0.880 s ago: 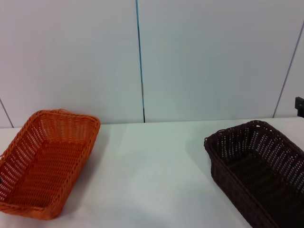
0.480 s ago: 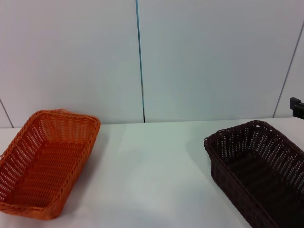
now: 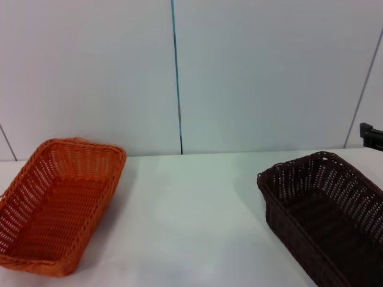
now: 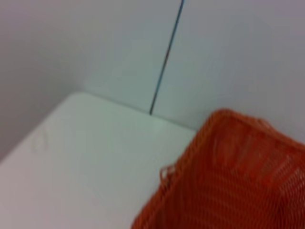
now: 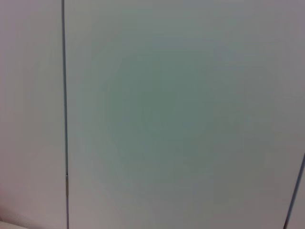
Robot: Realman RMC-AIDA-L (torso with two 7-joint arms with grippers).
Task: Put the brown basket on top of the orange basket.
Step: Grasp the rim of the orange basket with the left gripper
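The orange basket's near rim [image 3: 29,265] is free and the way to it is open, so the left gripper should keep moving down and close on that rim by the near corner [image 3: 5,260].
The orange basket [image 3: 57,209] lies on the left side of the white table [image 3: 191,221], empty, with its long side running away from me. The left wrist view shows one corner of the orange basket [image 4: 238,181] with a loose strand at the rim. The brown basket [image 3: 326,209], dark and empty, lies at the right and is cut off by the picture's lower right corner. A black part of my right gripper [image 3: 371,136] pokes in at the right edge, above and behind the brown basket. My left gripper is out of view.
A pale panelled wall [image 3: 251,78] with a dark vertical seam [image 3: 176,78] closes off the table's far edge. The right wrist view holds only that wall [image 5: 181,114]. A wide stretch of bare tabletop separates the two baskets.
The black part of the right gripper has crept further into the picture from the right edge. Both baskets stay where they were.
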